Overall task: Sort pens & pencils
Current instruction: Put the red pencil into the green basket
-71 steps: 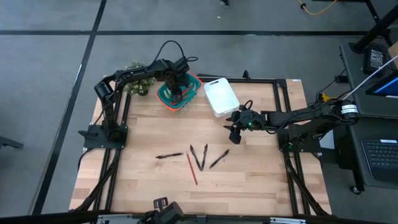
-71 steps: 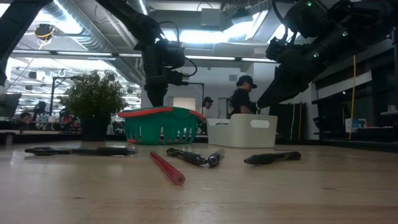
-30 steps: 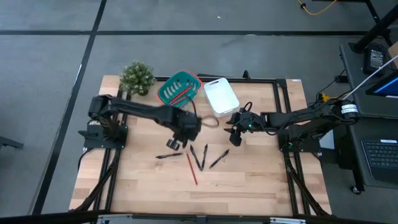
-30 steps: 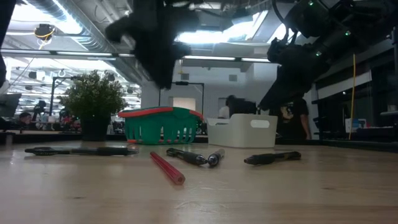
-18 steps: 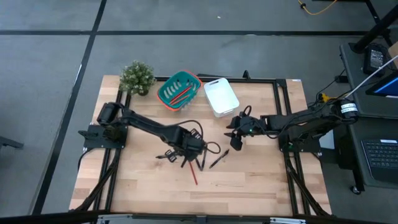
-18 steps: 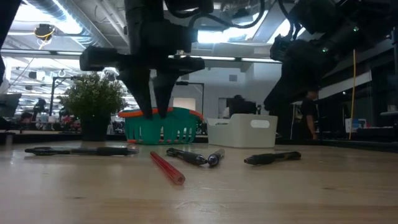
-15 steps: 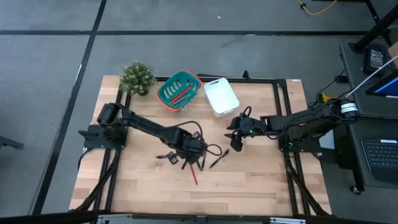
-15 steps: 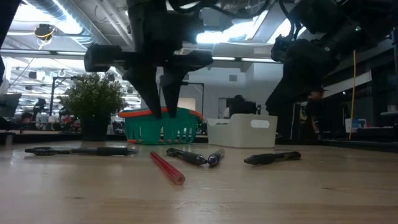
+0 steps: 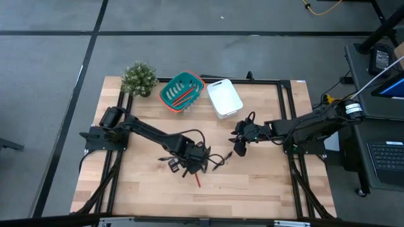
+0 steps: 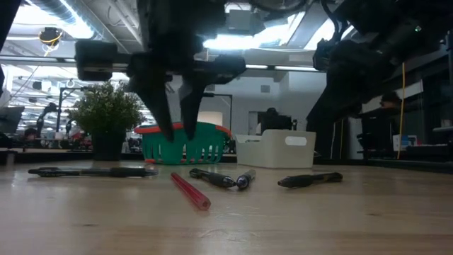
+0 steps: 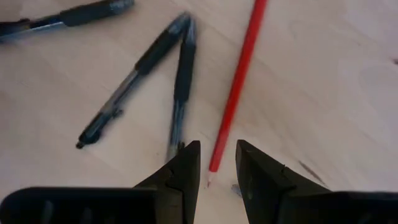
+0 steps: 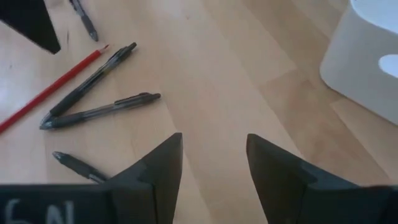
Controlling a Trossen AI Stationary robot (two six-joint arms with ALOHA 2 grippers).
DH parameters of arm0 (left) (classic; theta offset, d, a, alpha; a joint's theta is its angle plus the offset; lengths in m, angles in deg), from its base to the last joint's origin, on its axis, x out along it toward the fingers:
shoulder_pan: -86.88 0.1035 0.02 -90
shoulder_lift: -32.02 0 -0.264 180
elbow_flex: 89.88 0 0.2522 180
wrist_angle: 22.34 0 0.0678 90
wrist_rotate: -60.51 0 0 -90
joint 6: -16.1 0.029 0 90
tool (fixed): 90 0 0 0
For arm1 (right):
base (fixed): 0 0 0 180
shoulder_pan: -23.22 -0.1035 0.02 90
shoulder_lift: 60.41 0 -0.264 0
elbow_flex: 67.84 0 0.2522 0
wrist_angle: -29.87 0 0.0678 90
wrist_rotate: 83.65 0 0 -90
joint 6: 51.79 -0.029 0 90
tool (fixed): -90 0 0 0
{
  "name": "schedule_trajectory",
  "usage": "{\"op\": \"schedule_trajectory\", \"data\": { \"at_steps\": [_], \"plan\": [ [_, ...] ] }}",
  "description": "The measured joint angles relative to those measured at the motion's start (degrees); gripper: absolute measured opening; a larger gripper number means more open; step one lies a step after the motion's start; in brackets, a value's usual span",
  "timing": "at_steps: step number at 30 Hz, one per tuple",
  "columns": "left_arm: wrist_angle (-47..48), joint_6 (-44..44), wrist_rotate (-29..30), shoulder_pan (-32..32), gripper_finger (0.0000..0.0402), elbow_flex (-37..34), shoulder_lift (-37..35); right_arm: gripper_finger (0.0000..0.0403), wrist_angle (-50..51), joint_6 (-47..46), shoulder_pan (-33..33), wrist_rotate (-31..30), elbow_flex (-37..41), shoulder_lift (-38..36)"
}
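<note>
The robot's left gripper keeps going down until its fingers are on both sides of the red pencil's body (image 10: 184, 185) and then close, because the pencil's tip (image 11: 210, 178) points into the gap, clear of the black pens.
One red pencil (image 11: 236, 93) lies flat on the wood, its sharp tip between the two fingertips of my open left gripper (image 11: 216, 146). The low view shows that gripper (image 10: 177, 131) hanging above the pencil (image 10: 190, 190), not touching it. Two black pens (image 11: 158, 68) form a V beside the pencil. Another pen (image 9: 221, 161) lies to the right and one (image 9: 165, 159) to the left. My right gripper (image 12: 214, 140) is open and hovers over bare wood near the white bin (image 9: 224, 98), holding nothing. More red pencils (image 9: 183, 96) lie in the green basket (image 9: 170, 94).
The green basket (image 10: 182, 142) and the white bin (image 10: 276, 149) stand side by side at the table's far edge, with a small potted plant (image 9: 139, 77) at the far left corner. Bare wood stretches toward the near edge. People show in the room behind the table.
My left arm has swung from over the wood in front of the green basket toward the near edge and come down over the pens and the red pencil, its fingers now pointing down astride the pencil's tip. The right gripper has drifted slightly toward the near edge. The pens and pencil have not moved.
</note>
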Motion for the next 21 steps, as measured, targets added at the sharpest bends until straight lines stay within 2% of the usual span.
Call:
{"op": "schedule_trajectory", "data": {
  "at_steps": [12, 21],
  "plan": [
    [-4.1, 1.6, -1.4, -1.9, 0.0096, 0.1, 2.7, 0.0180, -1.0, -1.6, -3.8, -1.2, 0.0, 0.4],
    [-5.1, 1.6, -2.8, -1.9, 0.0096, 0.1, 5.3, 0.0180, -1.6, -2.1, -3.8, -1.6, 0.0, 1.1]
  ]
}}
